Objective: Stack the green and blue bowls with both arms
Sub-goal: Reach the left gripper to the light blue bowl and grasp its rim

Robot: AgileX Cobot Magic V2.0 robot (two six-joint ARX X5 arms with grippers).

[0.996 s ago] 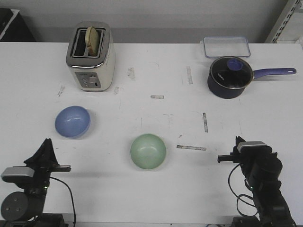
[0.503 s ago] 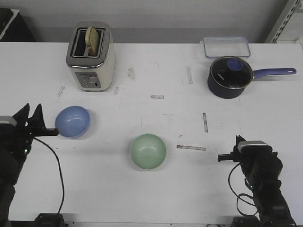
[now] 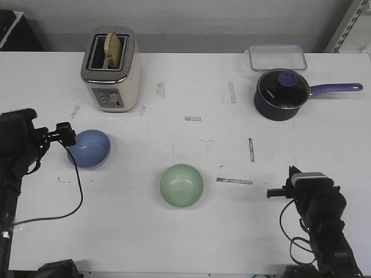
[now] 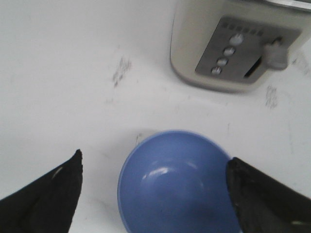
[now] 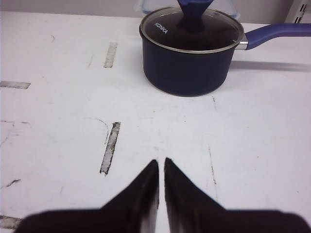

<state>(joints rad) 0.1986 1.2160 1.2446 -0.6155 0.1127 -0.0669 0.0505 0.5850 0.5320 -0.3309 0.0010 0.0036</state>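
Observation:
The blue bowl (image 3: 90, 149) will sit inside the green bowl (image 3: 181, 185) and hide it from above when I stack them, because the bowls' round rims look the same width.
The periwinkle blue bowl (image 3: 90, 148) sits on the white table at the left, in front of the toaster. My left gripper (image 3: 65, 134) is open and hangs over the bowl's left rim; in the left wrist view the blue bowl (image 4: 177, 184) lies between the spread fingers (image 4: 53, 187). The mint green bowl (image 3: 181, 185) sits alone at the table's front centre. My right gripper (image 3: 279, 194) is shut and empty near the front right edge; in the right wrist view its fingertips (image 5: 161, 162) nearly touch over bare table.
A cream toaster (image 3: 111, 69) with bread stands at the back left, just beyond the blue bowl. A dark blue lidded saucepan (image 3: 282, 95) and a clear lidded box (image 3: 277, 57) are at the back right. Tape marks dot the table.
My left arm has swung up from the front left corner and moved forward to the blue bowl's left rim. The right arm and both bowls have not moved.

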